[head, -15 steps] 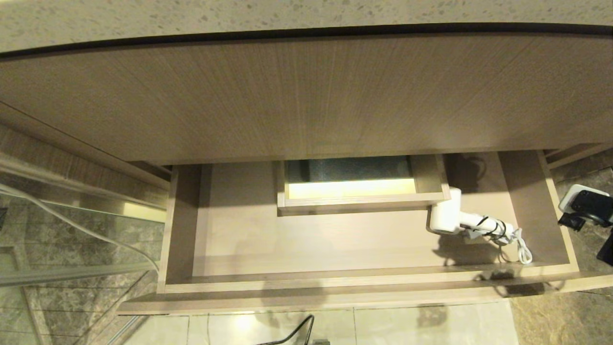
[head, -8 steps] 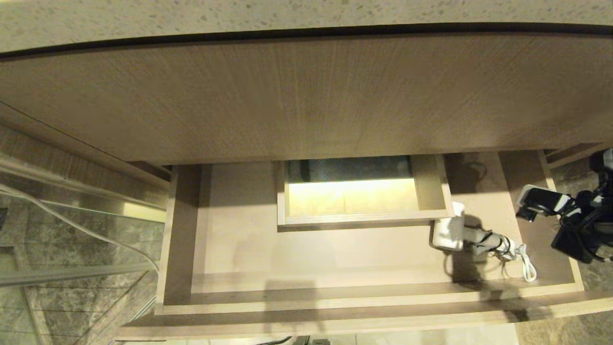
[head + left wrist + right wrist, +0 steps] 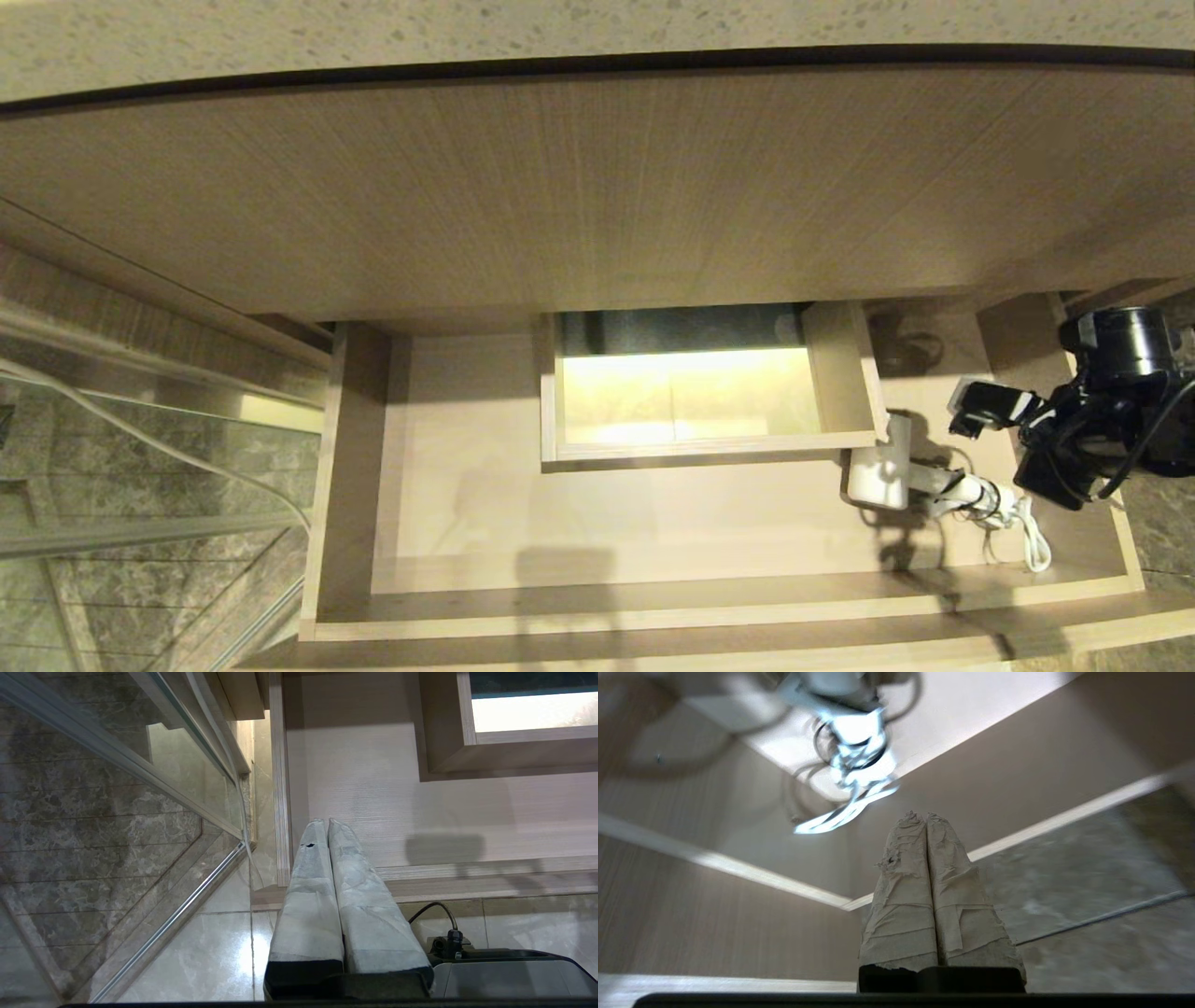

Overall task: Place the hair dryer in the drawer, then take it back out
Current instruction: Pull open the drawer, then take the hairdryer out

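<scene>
The hair dryer's handle (image 3: 933, 482) is clear and points at my right gripper. My right gripper, still shut, should keep moving in and then open so that its fingers are on both sides of the corded end (image 3: 991, 500).
The pale wood-grain drawer (image 3: 607, 618) stands pulled out, with a boxed cutout (image 3: 709, 449) in its middle. The white hair dryer (image 3: 878, 474) lies on the drawer floor at the right, by the cutout's corner, its looped cord (image 3: 1027, 541) trailing toward the front. My right gripper (image 3: 974, 409) hovers over the drawer's right end, just right of the dryer and apart from it, shut with nothing in it. In the right wrist view the blurred hair dryer (image 3: 845, 723) shows beyond the shut gripper (image 3: 925, 815). My left gripper (image 3: 327, 821) is shut and empty near the drawer's (image 3: 373, 807) front left corner.
A tall wood-grain panel (image 3: 597, 187) under a speckled countertop (image 3: 597, 23) overhangs the back of the drawer. A glass partition with a metal rail (image 3: 140, 532) and a thin white cable (image 3: 159, 439) stand to the left. Marble tile floor (image 3: 187, 952) lies below.
The drawer has slid further out toward me, carrying the hair dryer with it. My right arm has moved in from the right edge, over the drawer's right end toward the dryer.
</scene>
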`<state>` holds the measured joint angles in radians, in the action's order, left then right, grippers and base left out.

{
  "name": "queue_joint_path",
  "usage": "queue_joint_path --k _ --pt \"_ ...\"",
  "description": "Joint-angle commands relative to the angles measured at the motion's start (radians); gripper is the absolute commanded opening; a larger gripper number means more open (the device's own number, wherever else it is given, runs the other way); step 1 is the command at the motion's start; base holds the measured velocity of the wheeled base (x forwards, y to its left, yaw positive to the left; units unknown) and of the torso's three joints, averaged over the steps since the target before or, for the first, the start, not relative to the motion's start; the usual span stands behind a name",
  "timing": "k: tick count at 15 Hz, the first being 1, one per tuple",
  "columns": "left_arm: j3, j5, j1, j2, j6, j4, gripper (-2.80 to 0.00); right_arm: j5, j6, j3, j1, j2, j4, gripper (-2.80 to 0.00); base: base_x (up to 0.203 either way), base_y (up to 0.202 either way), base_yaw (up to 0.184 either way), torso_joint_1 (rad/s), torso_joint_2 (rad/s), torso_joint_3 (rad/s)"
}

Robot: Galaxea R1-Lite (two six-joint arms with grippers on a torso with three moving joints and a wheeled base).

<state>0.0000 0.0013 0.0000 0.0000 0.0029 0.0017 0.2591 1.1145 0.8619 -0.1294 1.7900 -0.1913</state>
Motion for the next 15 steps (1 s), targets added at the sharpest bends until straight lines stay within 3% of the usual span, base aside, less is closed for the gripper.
queue_joint_path --k 1,7,12,13,15 --pt "0.000 0.000 0.000 0.000 0.000 0.000 -2.80 0.006 0.002 -0.004 -0.008 0.053 0.006 -2.80 0.000 0.000 0.000 0.000 0.00 0.000" --pt "0.000 0.000 0.000 0.000 0.000 0.000 -2.80 -0.004 -0.093 -0.049 -0.048 0.143 0.016 -2.80 0.000 0.000 0.000 0.000 0.00 0.000" --pt "0.000 0.000 0.000 0.000 0.000 0.000 -2.80 -0.035 -0.118 -0.007 -0.056 0.234 -0.017 -2.80 0.000 0.000 0.000 0.000 0.00 0.000" --pt "0.000 0.000 0.000 0.000 0.000 0.000 -2.80 -0.044 -0.112 0.011 -0.056 0.251 -0.027 0.00 0.000 0.000 0.000 0.000 0.00 0.000" --pt "0.000 0.000 0.000 0.000 0.000 0.000 -2.80 -0.043 -0.113 0.048 -0.056 0.283 -0.033 0.00 0.000 0.000 0.000 0.000 0.00 0.000"
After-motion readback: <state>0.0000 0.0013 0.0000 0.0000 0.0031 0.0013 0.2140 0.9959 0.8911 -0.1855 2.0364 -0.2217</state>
